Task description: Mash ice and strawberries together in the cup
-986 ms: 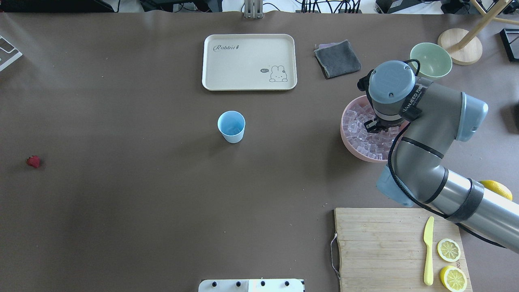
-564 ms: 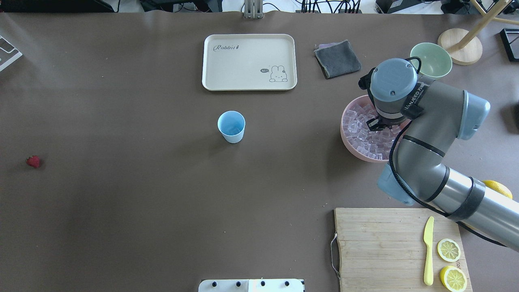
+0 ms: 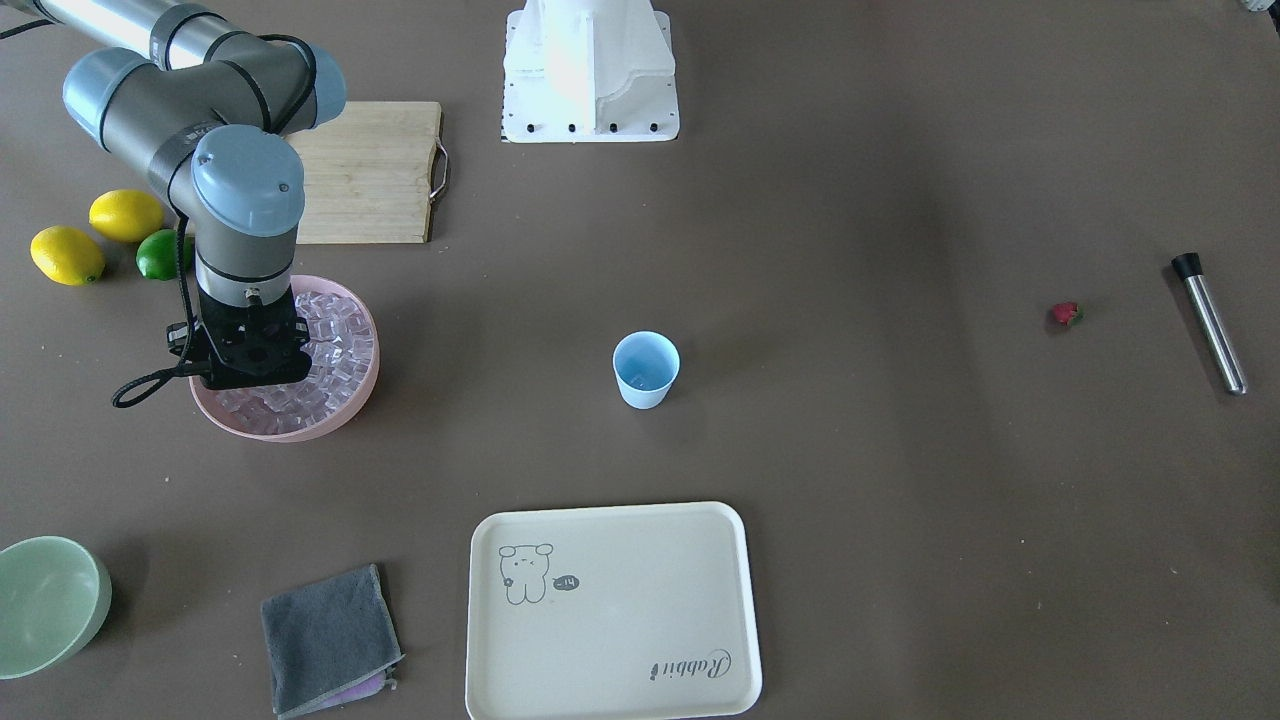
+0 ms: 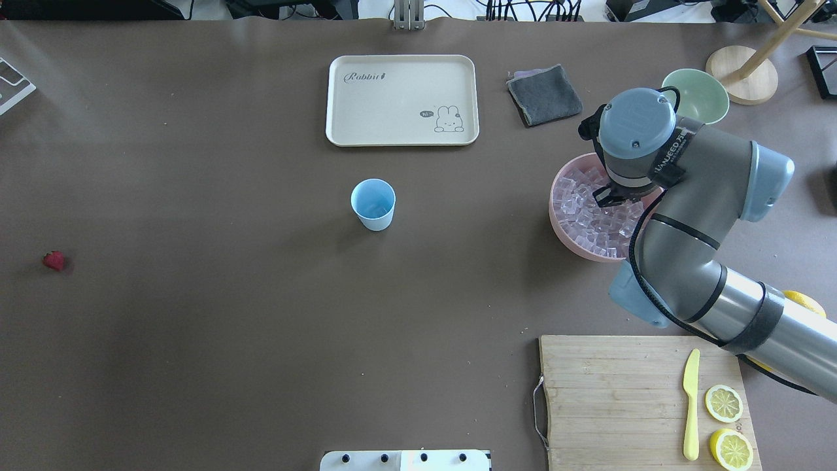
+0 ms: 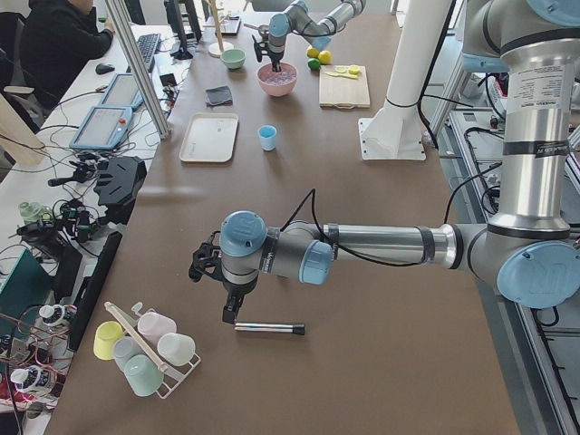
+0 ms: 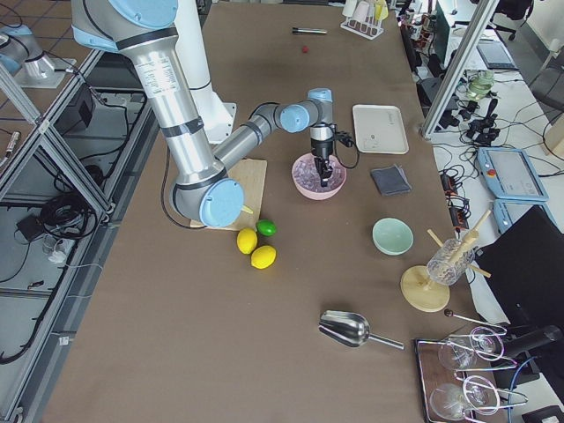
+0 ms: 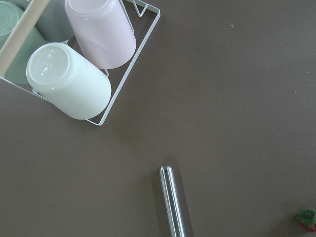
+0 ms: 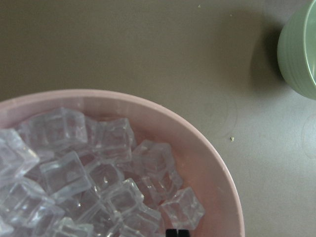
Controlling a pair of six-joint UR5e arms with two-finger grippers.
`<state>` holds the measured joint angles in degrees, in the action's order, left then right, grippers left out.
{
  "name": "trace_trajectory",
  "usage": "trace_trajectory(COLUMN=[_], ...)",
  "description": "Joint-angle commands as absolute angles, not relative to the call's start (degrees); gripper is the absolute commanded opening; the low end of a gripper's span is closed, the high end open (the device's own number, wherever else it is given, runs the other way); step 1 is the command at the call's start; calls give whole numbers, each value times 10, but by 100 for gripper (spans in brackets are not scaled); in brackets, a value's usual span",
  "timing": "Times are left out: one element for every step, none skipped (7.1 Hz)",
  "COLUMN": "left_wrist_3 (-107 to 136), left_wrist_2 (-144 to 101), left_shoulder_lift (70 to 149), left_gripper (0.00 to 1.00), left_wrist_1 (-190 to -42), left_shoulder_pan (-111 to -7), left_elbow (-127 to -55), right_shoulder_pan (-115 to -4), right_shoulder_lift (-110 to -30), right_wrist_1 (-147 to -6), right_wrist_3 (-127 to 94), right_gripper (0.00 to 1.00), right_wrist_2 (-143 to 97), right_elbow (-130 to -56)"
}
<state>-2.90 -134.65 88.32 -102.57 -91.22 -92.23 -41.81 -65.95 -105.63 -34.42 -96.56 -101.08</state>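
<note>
My right gripper needs to open its fingers and lower them around a cube (image 8: 183, 209) before it goes to the cup. The fingers are closed and empty above the ice (image 8: 157, 226).
The pale-blue cup (image 4: 373, 203) stands upright mid-table, also in the front view (image 3: 645, 368). The ice (image 8: 98, 177) fills a pink bowl (image 4: 561, 235). My right gripper (image 8: 177, 232) hangs over the bowl's far side, its two black tips together just above the cubes; I see nothing between them. The small red strawberry (image 4: 54, 260) lies far to the left, alone, and shows in the left wrist view (image 7: 307, 219). My left gripper (image 5: 230, 315) points down near a steel muddler (image 7: 172, 202); I cannot tell whether it is open or shut.
A cream tray (image 4: 402, 99), a grey cloth (image 4: 544, 95) and a pale-green bowl (image 4: 703, 98) lie beyond the cup and pink bowl. A cutting board (image 4: 614, 392) holds a yellow knife and lemon halves. A wire rack of cups (image 7: 84, 59) stands near the muddler.
My right wrist has shifted a little toward the far side of the pink bowl. The cup and strawberry have not moved.
</note>
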Motion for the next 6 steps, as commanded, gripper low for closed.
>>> trace_trajectory(left_wrist_3=[-29,-29,-29,-29,-29,-29], left_wrist_2=[-1346,-1346,-1346,-1346,-1346,-1346], left_shoulder_lift=[884,884,884,884,884,884], left_gripper=[99,99,99,99,99,99], left_wrist_1=[-1025,-1026,-1026,-1026,-1026,-1026], left_shoulder_pan=[-911,-912,-912,-912,-911,-912], left_elbow=[-921,-922,-922,-921,-921,-920], right_shoulder_pan=[-415,-410,-409,-409,-405,-402], right_shoulder_lift=[-661,-662,-663,-663,-664,-664], right_wrist_1=[-1056,-1056,-1056,-1056,-1056,-1055], right_wrist_3=[-342,-343,-344,-344,-346,-347], right_gripper=[67,67,67,64,61,53], right_wrist_2=[-964,-962,-962,-962,-962,-962], right_elbow=[-1011,-1011,-1011,-1012,-1009,-1008])
